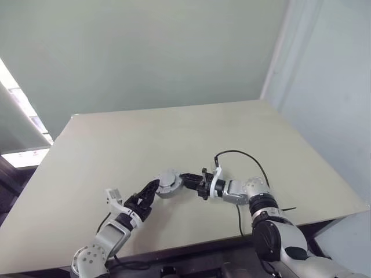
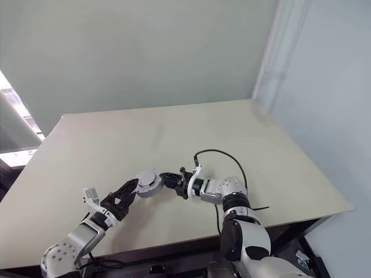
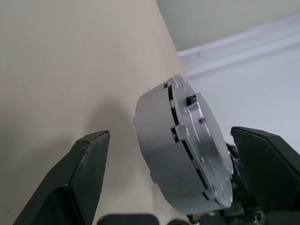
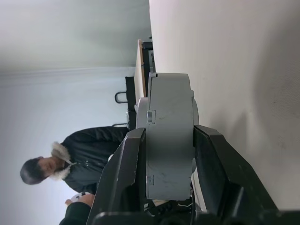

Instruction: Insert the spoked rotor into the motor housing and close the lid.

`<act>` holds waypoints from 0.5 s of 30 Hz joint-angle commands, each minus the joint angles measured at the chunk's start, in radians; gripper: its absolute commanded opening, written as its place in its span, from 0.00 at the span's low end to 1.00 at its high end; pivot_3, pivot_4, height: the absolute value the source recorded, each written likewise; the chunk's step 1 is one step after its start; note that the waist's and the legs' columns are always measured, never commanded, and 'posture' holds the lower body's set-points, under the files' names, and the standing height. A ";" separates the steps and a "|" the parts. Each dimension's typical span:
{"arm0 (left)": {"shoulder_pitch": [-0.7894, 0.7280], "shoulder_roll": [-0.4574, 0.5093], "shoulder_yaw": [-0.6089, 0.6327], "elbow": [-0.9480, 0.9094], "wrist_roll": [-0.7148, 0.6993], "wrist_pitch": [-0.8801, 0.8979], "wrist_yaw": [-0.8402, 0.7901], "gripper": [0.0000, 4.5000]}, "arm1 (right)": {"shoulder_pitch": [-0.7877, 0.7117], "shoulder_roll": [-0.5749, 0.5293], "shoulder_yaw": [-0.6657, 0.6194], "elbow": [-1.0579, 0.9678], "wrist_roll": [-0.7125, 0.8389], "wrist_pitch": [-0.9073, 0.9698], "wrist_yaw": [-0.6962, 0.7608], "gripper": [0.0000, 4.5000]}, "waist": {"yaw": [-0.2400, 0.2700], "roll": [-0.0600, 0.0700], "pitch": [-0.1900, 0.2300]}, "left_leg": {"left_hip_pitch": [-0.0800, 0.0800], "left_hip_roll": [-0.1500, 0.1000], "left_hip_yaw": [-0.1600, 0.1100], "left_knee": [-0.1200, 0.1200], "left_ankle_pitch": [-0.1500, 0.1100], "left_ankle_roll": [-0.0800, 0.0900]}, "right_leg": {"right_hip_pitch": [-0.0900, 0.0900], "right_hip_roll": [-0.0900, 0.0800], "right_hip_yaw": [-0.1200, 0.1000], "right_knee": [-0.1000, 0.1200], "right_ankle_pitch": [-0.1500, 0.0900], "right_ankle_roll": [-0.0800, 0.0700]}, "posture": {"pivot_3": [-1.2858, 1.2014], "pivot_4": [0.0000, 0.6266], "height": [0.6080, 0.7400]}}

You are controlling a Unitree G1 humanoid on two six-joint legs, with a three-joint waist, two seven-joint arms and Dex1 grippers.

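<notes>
I should turn my left gripper square, since the motor housing [image 3: 174, 147] slants across its open fingers, and clamp the housing's flat sides [image 3: 211, 145] before my right gripper opens.
The motor housing [image 1: 167, 182] shows as a thick grey round metal body with the lid [image 3: 206, 154] sitting on it, a seam running around between the two. It hangs flat just above the table, its round face up. My right gripper [image 1: 177, 180] is shut on it across its two flat faces, as the right wrist view shows, where the right gripper [image 4: 169, 129] clamps the housing [image 4: 168, 140]. My left gripper [image 1: 149, 191] is open at the housing's left side, and the left gripper [image 3: 169, 131] has the housing between its spread fingers. The spoked rotor is hidden.
The beige table [image 1: 174, 133] stretches wide behind the grippers, with its front edge close under both arms. A black cable [image 1: 240, 156] loops from the right wrist. In the right wrist view, a person in a dark jacket [image 4: 89, 154] is beyond the table.
</notes>
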 commanded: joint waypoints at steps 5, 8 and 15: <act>-0.048 -0.024 -0.043 0.035 -0.061 -0.024 0.001 0.98 | 0.015 0.064 0.009 -0.092 0.072 0.033 0.001 0.27 | 0.001 0.000 0.000 | 0.000 0.000 0.000 0.001 0.000 0.000 | 0.000 0.000 0.000 0.000 0.000 0.000 | 0.52 0.00 1.00; -0.062 -0.033 -0.051 0.054 -0.070 -0.033 0.003 0.98 | 0.023 0.066 0.014 -0.105 0.079 0.039 -0.007 0.27 | 0.001 0.000 0.000 | 0.000 0.000 0.000 0.001 0.000 0.000 | 0.000 0.000 0.000 0.000 0.000 0.000 | 0.52 0.00 1.00; -0.070 -0.039 -0.066 0.089 -0.092 -0.032 0.023 0.71 | 0.034 0.066 0.016 -0.131 0.090 0.052 -0.019 0.27 | 0.000 0.000 0.000 | 0.000 0.000 0.000 0.001 0.000 0.000 | 0.000 0.000 0.000 0.001 0.000 0.000 | 0.52 0.00 1.00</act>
